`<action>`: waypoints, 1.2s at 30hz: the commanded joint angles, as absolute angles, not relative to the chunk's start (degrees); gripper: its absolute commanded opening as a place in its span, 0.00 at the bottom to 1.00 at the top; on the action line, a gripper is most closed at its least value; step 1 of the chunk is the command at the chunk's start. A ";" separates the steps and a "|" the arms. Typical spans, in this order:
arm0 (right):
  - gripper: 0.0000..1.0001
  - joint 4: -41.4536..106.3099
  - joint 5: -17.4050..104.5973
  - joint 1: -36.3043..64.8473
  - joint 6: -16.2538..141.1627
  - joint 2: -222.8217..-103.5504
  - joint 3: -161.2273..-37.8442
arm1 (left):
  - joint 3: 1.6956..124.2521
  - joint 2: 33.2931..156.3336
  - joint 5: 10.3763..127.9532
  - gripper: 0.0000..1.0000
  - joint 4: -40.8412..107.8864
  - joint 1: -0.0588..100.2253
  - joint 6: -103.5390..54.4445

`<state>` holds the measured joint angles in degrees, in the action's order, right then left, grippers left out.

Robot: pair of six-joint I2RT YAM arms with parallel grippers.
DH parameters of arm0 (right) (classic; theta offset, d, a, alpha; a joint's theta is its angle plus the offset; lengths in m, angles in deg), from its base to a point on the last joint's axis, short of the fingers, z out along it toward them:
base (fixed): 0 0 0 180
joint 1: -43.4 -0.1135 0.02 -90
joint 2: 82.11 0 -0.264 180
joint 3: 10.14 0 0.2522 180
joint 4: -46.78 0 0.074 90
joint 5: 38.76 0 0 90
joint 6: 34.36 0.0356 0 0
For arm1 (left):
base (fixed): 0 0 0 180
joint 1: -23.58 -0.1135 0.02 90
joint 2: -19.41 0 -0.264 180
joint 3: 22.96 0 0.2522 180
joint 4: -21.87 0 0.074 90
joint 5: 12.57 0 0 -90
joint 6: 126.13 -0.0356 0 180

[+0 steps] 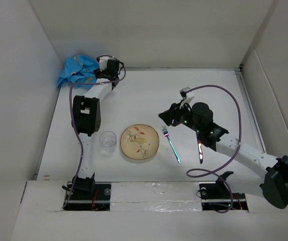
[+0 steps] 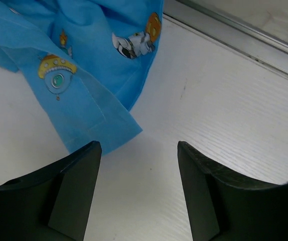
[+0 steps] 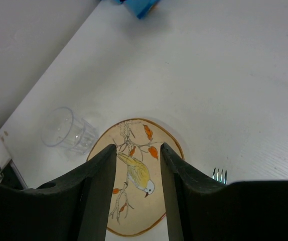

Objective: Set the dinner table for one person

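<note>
The blue placemat is crumpled, and its loose corner (image 2: 129, 129) is just past the fingers of my left gripper. Next, I move over that corner (image 2: 113, 136) and then pinch it first.
The white dinner table (image 1: 149, 95) carries a bird-pattern plate (image 1: 140, 141), a clear glass (image 1: 108, 141) to its left, and a fork (image 1: 171, 144) and a knife (image 1: 200, 150) to its right. A crumpled blue cartoon-print placemat (image 1: 79, 69) lies in the far left corner. My left gripper (image 1: 116, 69) is open and empty just right of it. In the left wrist view the gripper (image 2: 139, 144) hovers over bare table next to the cloth's edge (image 2: 84, 65). My right gripper (image 1: 166, 116) is open and empty, above and behind the fork. In the right wrist view the plate (image 3: 139, 175) shows between its fingers.
Upright white panels (image 1: 23, 100) border the table on the left, back and right. A metal strip (image 2: 234, 37) runs along the back edge. The right wrist view also shows the glass (image 3: 66, 131), the fork tines (image 3: 219, 174) and a bit of the blue cloth (image 3: 139, 6).
</note>
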<state>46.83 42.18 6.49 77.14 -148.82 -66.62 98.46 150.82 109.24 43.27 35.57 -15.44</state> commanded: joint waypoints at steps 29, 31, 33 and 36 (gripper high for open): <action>0.46 44.18 47.28 6.92 75.50 -150.31 -71.45 | 107.53 154.50 124.44 0.00 49.34 36.68 -28.39; 0.46 44.10 47.02 6.92 75.59 -150.57 -71.54 | 106.21 153.44 124.80 0.00 48.19 36.68 -29.18; 0.46 44.01 46.40 6.92 75.59 -150.40 -71.71 | 105.94 153.18 124.98 0.00 48.02 36.68 -29.53; 0.46 44.54 45.62 6.92 75.59 -150.66 -71.63 | 107.95 154.49 124.54 0.29 49.33 36.68 -30.15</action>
